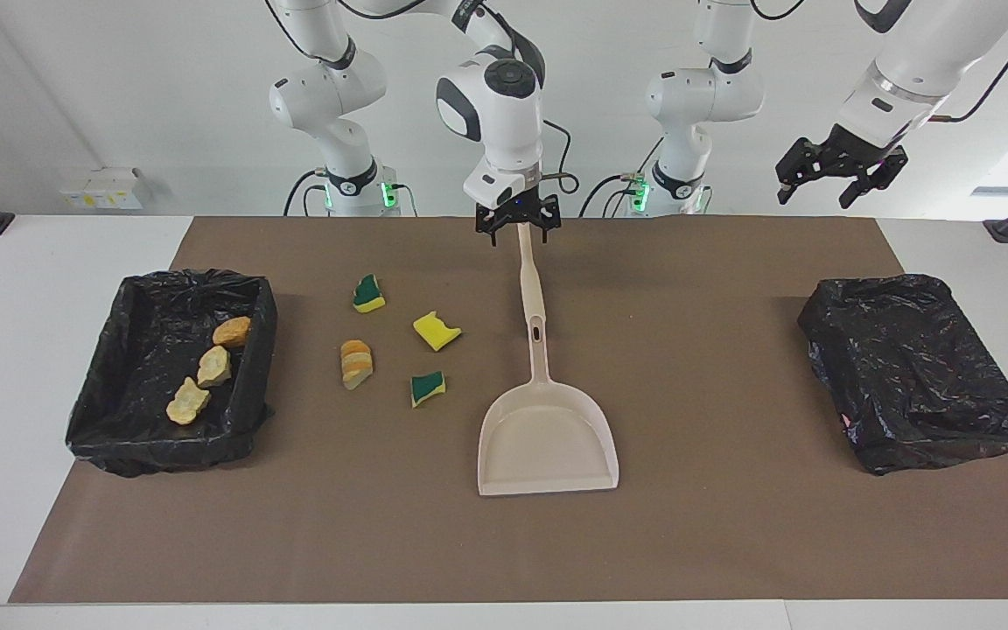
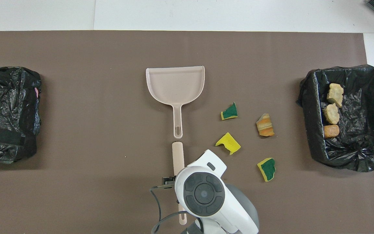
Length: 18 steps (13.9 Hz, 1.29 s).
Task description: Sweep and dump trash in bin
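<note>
My right gripper's open fingers are on either side of the beige brush handle (image 1: 527, 257), across its narrow way. I should keep going down toward its near end (image 2: 182, 219) until the fingers close around it.
Four pieces of trash lie loose on the brown mat: sponge pieces (image 1: 369, 294) (image 1: 437, 331) (image 1: 427, 388) and a bread-like lump (image 1: 356, 363) (image 2: 265, 125). Three tan lumps (image 1: 213, 366) lie in the open black-lined bin (image 1: 256, 385) (image 2: 306, 97) at the right arm's end. The beige dustpan (image 1: 548, 442) (image 2: 175, 83) lies flat mid-table, and the beige brush handle (image 1: 527, 276) (image 2: 177, 154) lies in line with it, nearer the robots. My right gripper (image 1: 519, 237) hangs open over that handle's end; the arm hides it from overhead. My left gripper (image 1: 815, 194) waits open in the air.
A second bin (image 1: 915, 372) (image 2: 6, 110), wrapped over with black plastic, stands at the left arm's end of the table, roughly under the left gripper. The brown mat (image 1: 731, 542) covers most of the white table.
</note>
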### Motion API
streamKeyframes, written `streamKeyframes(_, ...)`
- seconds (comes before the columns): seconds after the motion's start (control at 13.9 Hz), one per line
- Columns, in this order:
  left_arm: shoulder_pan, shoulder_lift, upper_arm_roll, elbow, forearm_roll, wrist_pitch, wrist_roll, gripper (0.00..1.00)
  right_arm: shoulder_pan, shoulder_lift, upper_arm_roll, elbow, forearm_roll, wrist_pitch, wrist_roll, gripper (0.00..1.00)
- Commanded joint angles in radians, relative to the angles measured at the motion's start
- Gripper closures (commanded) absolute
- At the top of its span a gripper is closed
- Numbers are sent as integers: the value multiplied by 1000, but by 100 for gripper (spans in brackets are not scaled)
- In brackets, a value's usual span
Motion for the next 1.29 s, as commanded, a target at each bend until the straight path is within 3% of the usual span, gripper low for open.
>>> streamKeyframes(0.0, 12, -24, -6, -26, 14, 7, 15, 0, 47, -8, 2, -101, 22, 130, 66, 0)
streamKeyframes(0.29, 12, -24, -6, -26, 14, 7, 15, 0, 98, 49, 0, -144, 22, 224, 119, 0)
streamKeyframes(0.43, 12, -24, -6, -26, 14, 11, 15, 0, 100, 52, 0, -149, 22, 221, 120, 8)
streamKeyframes(0.72, 12, -24, -6, -26, 14, 11, 17, 0, 103, 54, 2, -152, 22, 213, 121, 36)
streamKeyframes(1.01, 12, -24, -6, -26, 14, 12, 17, 0, 106, 54, 0, -146, 20, 204, 124, 37)
streamKeyframes(1.08, 12, -24, -6, -26, 14, 12, 17, 0, 106, 54, 0, -146, 20, 202, 124, 46)
streamKeyframes(1.22, 12, -23, -6, -26, 14, 12, 17, 0, 106, 52, 2, -143, 20, 179, 127, 85)
